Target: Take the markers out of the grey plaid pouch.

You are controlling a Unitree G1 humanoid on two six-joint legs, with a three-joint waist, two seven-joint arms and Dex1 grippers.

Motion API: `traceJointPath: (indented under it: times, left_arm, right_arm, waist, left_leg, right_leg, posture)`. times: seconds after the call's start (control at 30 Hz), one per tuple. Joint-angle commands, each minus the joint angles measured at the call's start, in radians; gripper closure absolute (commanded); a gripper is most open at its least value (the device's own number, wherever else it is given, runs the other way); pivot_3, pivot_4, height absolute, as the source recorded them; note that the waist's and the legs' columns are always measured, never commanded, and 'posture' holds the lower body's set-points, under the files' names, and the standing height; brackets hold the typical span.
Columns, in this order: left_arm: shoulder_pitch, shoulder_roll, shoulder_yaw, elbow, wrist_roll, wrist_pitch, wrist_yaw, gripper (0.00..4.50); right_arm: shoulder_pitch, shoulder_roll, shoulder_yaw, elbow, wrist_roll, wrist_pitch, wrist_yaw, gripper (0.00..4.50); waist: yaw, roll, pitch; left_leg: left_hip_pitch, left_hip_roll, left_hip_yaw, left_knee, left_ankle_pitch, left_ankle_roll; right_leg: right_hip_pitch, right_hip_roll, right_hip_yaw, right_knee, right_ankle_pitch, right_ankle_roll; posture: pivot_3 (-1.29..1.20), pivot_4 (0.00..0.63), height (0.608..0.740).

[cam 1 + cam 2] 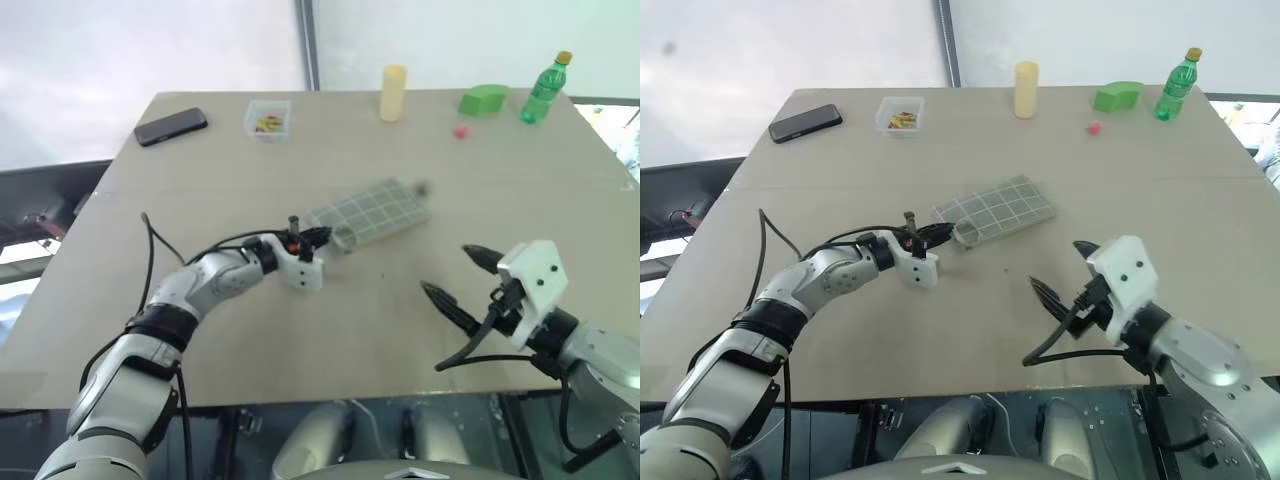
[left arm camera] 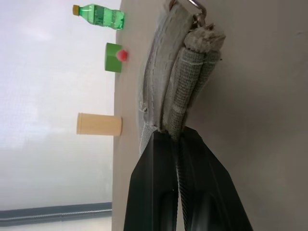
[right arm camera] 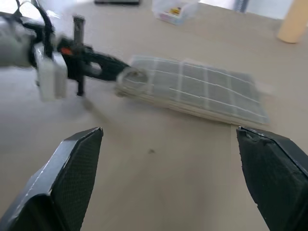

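Observation:
The markers lie hidden in the flat pouch (image 1: pixel 374 211), so my left gripper should hold the pouch's end still while my right gripper reaches in at the pouch's near edge (image 1: pixel 388 233).
The grey plaid pouch (image 1: pixel 375 212) lies slantwise near the middle of the table (image 1: pixel 330 330). My left gripper (image 1: pixel 318 238) is shut on its near-left end. The left wrist view shows the folded fabric edge of the pouch (image 2: pixel 179 77) pinched between the two black fingers (image 2: pixel 159 183). My right gripper (image 1: pixel 455 272) hovers open to the right of the pouch and nearer to me, holding nothing. In the right wrist view its wide-apart fingers (image 3: pixel 77 168) frame the pouch (image 3: pixel 202 89). The markers are hidden from view.
Along the far edge stand a black phone (image 1: pixel 171 126), a small clear box (image 1: pixel 267 118) with coloured bits, a yellow cylinder (image 1: pixel 394 92), a green block (image 1: pixel 483 99), a small red piece (image 1: pixel 460 131) and a green bottle (image 1: pixel 545 90).

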Motion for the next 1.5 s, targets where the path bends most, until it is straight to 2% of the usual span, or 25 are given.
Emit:
traceJointPath:
  times: [0.03, 0.1, 0.2, 0.3, 0.67, 0.83, 1.03, 1.13, 1.3, 1.5]
  left_arm:
    - [-0.046, 0.032, 0.040, -0.078, 0.031, -0.052, 0.072, 4.48]
    - [-0.044, 0.036, 0.041, -0.095, 0.042, -0.061, 0.087, 4.50]
    - [-0.033, 0.039, 0.048, -0.123, 0.051, -0.056, 0.102, 4.50]
    - [-0.017, 0.046, 0.059, -0.157, 0.052, -0.054, 0.110, 4.50]
    - [0.039, 0.064, 0.085, -0.263, 0.054, -0.050, 0.123, 4.50]
    - [0.056, 0.060, 0.093, -0.282, 0.062, -0.040, 0.126, 4.50]
    - [0.067, 0.053, 0.098, -0.276, 0.052, -0.023, 0.119, 4.50]
    - [0.076, 0.044, 0.109, -0.247, -0.034, 0.015, 0.063, 4.50]
    - [0.097, 0.002, 0.146, -0.199, -0.285, 0.071, -0.065, 4.50]
    - [0.136, 0.004, 0.162, -0.175, -0.582, 0.057, -0.293, 4.50]
  right_arm:
    - [-0.222, 0.119, 0.043, 0.154, 0.122, 0.132, -0.087, 0.00]
    - [-0.289, 0.156, 0.038, 0.198, 0.161, 0.168, -0.100, 0.51]
    - [-0.363, 0.173, 0.068, 0.258, 0.152, 0.199, -0.114, 1.64]
    - [-0.409, 0.176, 0.125, 0.327, 0.110, 0.197, -0.098, 1.64]
    - [-0.465, 0.177, 0.150, 0.541, -0.003, 0.192, -0.071, 1.64]
    - [-0.495, 0.209, 0.151, 0.569, 0.004, 0.211, -0.045, 1.64]
    - [-0.492, 0.223, 0.165, 0.540, -0.018, 0.192, -0.009, 4.46]
    - [-0.468, 0.216, 0.123, 0.501, -0.018, 0.178, -0.014, 4.46]
    - [-0.435, 0.195, 0.061, 0.439, -0.027, 0.178, -0.046, 4.46]
    - [-0.441, 0.145, 0.029, 0.487, -0.205, 0.103, -0.173, 4.46]
  waist:
    - [-0.013, -0.001, 0.001]
    - [-0.013, -0.001, 0.000]
    - [-0.017, 0.000, 0.000]
    - [-0.035, 0.000, 0.000]
    - [-0.050, 0.000, 0.000]
    - [-0.058, 0.000, 0.000]
    - [-0.064, 0.000, 0.000]
    - [-0.063, 0.001, 0.000]
    - [-0.064, 0.001, 0.000]
    - [-0.066, 0.001, 0.000]
  left_leg:
    - [-0.001, 0.000, 0.000, 0.000, 0.001, 0.002]
    - [-0.002, -0.001, 0.000, 0.000, 0.001, 0.004]
    - [-0.008, -0.002, -0.001, 0.000, 0.000, 0.006]
    - [-0.013, -0.005, -0.002, 0.001, 0.000, 0.006]
    - [-0.011, -0.006, -0.002, 0.002, 0.001, 0.004]
    - [-0.011, -0.006, -0.002, 0.002, 0.001, 0.004]
    - [-0.011, -0.006, -0.001, 0.002, 0.001, 0.004]
    - [-0.011, -0.006, -0.002, 0.002, 0.001, 0.004]
    - [-0.011, -0.006, -0.001, 0.003, 0.001, 0.004]
    - [-0.011, -0.006, -0.001, 0.003, 0.001, 0.004]
  right_leg:
    - [-0.001, 0.000, 0.000, -0.001, 0.002, -0.003]
    - [-0.001, 0.000, 0.000, -0.003, 0.002, -0.004]
    - [-0.005, 0.002, -0.003, -0.006, 0.003, -0.004]
    - [-0.014, 0.002, -0.002, 0.000, 0.003, -0.004]
    - [-0.015, -0.001, 0.000, 0.003, 0.003, -0.005]
    - [-0.015, -0.001, 0.000, 0.004, 0.004, -0.006]
    - [-0.016, -0.001, 0.000, 0.003, 0.004, -0.006]
    - [-0.016, -0.001, 0.000, 0.003, 0.004, -0.006]
    - [-0.016, -0.001, 0.000, 0.004, 0.004, -0.006]
    - [-0.016, -0.001, 0.001, 0.004, 0.004, -0.006]
  posture:
    - [0.00, 0.150, 0.740]
    - [0.00, 0.150, 0.740]
    - [0.00, 0.150, 0.740]
    - [0.00, 0.150, 0.740]
    - [0.00, 0.150, 0.740]
    - [0.00, 0.150, 0.740]
    - [0.00, 0.150, 0.740]
    - [0.00, 0.150, 0.740]
    - [0.00, 0.150, 0.740]
    - [0.00, 0.150, 0.740]
